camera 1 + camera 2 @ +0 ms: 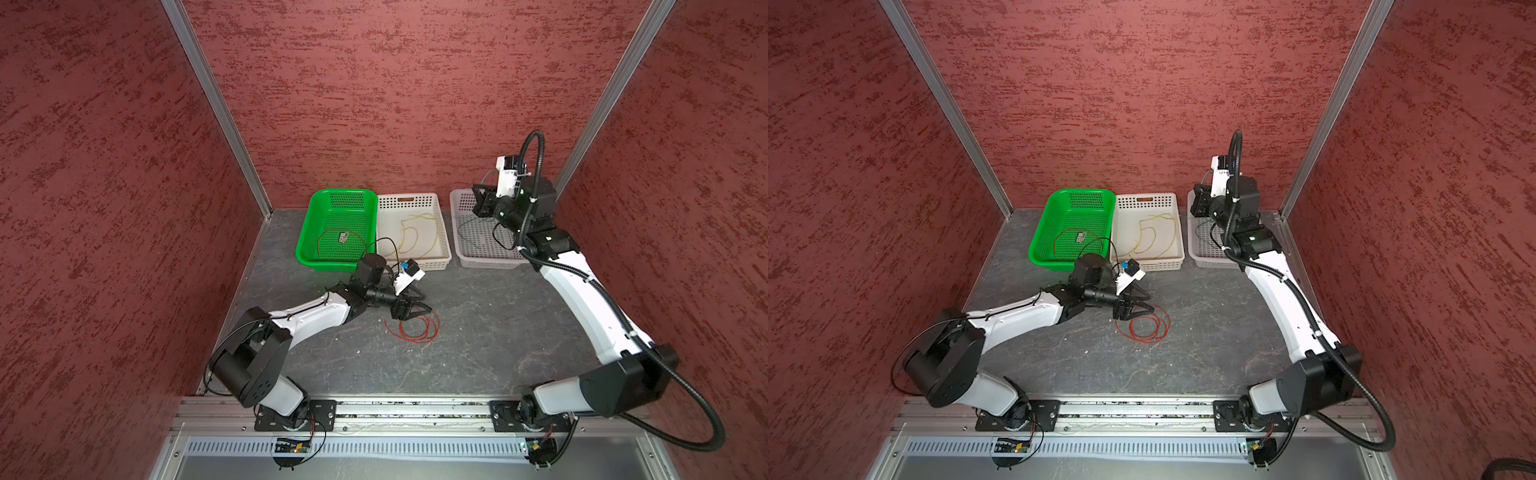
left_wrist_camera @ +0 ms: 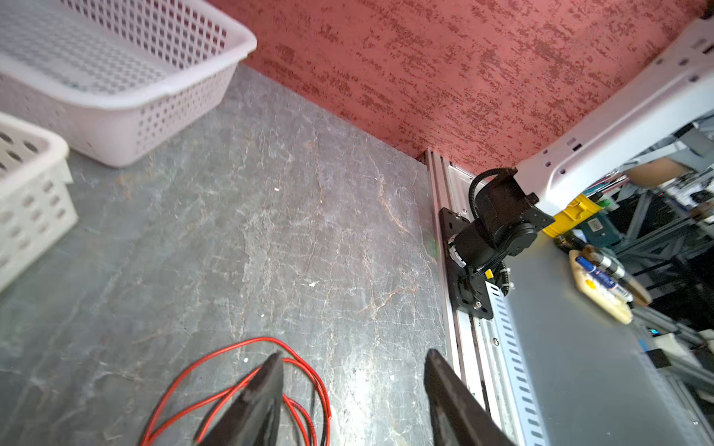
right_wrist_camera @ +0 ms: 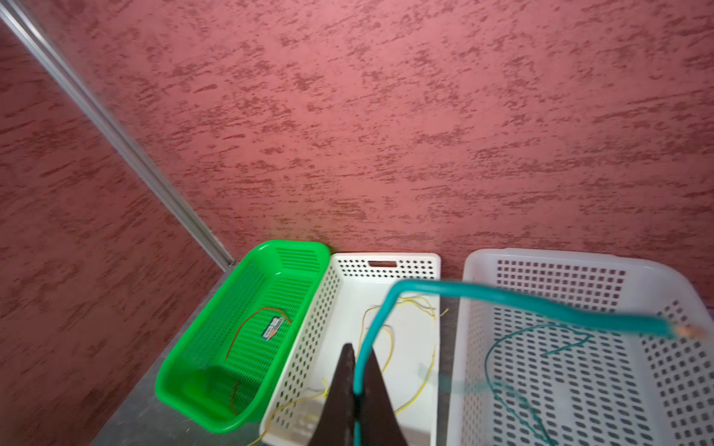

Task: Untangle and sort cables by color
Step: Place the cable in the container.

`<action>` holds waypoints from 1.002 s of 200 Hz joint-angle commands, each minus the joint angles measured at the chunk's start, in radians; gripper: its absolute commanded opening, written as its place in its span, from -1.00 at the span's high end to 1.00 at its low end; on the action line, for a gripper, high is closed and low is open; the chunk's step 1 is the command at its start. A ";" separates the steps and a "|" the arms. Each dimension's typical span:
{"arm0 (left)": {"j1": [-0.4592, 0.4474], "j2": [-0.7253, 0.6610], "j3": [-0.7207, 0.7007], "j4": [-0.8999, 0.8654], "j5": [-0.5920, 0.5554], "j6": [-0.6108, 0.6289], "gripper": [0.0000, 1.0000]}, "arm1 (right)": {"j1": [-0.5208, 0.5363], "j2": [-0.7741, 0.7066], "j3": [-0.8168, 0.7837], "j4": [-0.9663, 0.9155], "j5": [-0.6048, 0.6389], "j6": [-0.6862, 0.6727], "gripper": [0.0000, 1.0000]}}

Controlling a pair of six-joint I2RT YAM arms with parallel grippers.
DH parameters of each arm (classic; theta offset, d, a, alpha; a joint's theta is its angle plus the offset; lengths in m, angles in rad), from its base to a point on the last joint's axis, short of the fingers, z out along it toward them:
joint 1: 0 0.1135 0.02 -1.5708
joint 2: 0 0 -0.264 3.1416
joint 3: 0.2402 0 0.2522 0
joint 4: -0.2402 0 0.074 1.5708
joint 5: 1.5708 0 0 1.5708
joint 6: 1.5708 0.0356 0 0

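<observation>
The blue-green cable [image 3: 483, 292] is in my right gripper, high above the cable's basket [image 1: 485, 242]. My right gripper should lower it inside before my left gripper takes the red cable.
A red cable [image 1: 415, 330] [image 1: 1144, 330] lies coiled on the grey table. My left gripper [image 1: 428, 304] [image 1: 1152, 303] hangs low over the coil's near edge, open. In the left wrist view one of its fingers stands over the red loops [image 2: 251, 340] and nothing is between the fingers [image 2: 354, 352]. My right gripper [image 1: 478, 203] [image 3: 361, 347] is raised over the right white basket [image 1: 490, 264], shut on a blue-green cable [image 3: 502, 295] that arcs over it. Another blue-green cable [image 3: 541, 328] lies inside that basket.
Three baskets line the back wall. The green basket [image 1: 336, 195] holds a red cable [image 1: 340, 230], and the middle white basket [image 1: 444, 245] holds yellow cables [image 1: 409, 232]. Red walls close in both sides. A metal rail [image 1: 415, 409] runs along the front edge.
</observation>
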 commanded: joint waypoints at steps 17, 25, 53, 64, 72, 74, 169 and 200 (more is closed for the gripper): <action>0.021 -0.097 -0.062 -0.050 -0.076 0.025 -0.30 | -0.108 0.158 0.112 -0.026 0.008 -0.016 1.00; 0.026 -0.115 -0.079 -0.041 -0.094 0.021 -0.30 | -0.131 0.195 0.130 -0.023 -0.002 -0.005 1.00; 0.049 -0.151 -0.125 -0.018 -0.134 0.006 -0.30 | -0.182 0.306 0.167 0.019 0.009 0.005 1.00; 0.055 -0.157 -0.132 -0.018 -0.135 0.006 -0.30 | -0.194 0.347 0.178 0.039 0.018 -0.002 1.00; 0.058 -0.161 -0.133 -0.020 -0.137 0.006 -0.30 | -0.200 0.374 0.186 0.052 0.024 -0.006 1.00; 0.058 -0.162 -0.133 -0.020 -0.138 0.006 -0.30 | -0.201 0.380 0.187 0.056 0.025 -0.010 1.00; 0.068 -0.186 -0.144 -0.035 -0.172 0.016 -0.30 | -0.205 0.523 -0.042 0.360 0.076 -0.036 1.00; 0.071 -0.179 -0.141 -0.032 -0.169 0.017 -0.29 | -0.205 0.570 -0.048 0.358 0.095 -0.041 0.54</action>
